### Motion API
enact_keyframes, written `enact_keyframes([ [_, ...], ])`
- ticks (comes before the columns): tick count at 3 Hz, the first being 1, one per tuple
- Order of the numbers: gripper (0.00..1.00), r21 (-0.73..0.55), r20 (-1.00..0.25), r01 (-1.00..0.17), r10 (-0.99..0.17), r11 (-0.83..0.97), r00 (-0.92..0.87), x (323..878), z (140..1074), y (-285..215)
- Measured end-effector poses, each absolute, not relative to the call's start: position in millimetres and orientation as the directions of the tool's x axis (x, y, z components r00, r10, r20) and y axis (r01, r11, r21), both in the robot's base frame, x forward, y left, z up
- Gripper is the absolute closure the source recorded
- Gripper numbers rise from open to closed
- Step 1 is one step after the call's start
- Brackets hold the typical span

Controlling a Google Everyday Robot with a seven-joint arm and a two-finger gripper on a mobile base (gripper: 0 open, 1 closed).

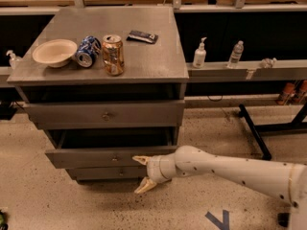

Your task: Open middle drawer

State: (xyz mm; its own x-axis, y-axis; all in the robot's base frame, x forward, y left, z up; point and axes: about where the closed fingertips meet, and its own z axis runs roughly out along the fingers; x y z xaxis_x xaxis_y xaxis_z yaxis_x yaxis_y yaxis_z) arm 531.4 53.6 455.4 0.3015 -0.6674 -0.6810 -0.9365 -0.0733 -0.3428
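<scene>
My gripper needs to move up, because its fingers are outside the partly open middle drawer's flat front (96,159). I should then hook them over its top edge (139,148) and pull the drawer further out.
The middle drawer (96,157) is a wide, flat grey front with a tiny round knob (114,159). It stands pulled out a little from the grey cabinet (144,66), with a dark gap above it. The taller top drawer (144,114) is above it and the narrow bottom drawer (96,173) below. My gripper (142,174) is open and empty. Its fingers are spread just in front of the right part of the middle drawer front, right of the knob and holding nothing.
On the cabinet top lie a cream bowl (54,51), a tipped blue can (88,51), an upright gold can (113,55) and a dark packet (142,36). Two bottles (199,54) stand on a ledge to the right. A black frame leg (254,131) lies on the floor.
</scene>
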Motion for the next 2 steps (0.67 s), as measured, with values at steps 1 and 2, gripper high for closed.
enact_keyframes([
  [1, 0.3, -0.363, -0.727, -0.931, -0.611, -0.047, 0.314, 510, 475, 48],
  [2, 0.27, -0.393, -0.716, -0.918, -0.61, -0.05, 0.34, 525, 487, 41],
])
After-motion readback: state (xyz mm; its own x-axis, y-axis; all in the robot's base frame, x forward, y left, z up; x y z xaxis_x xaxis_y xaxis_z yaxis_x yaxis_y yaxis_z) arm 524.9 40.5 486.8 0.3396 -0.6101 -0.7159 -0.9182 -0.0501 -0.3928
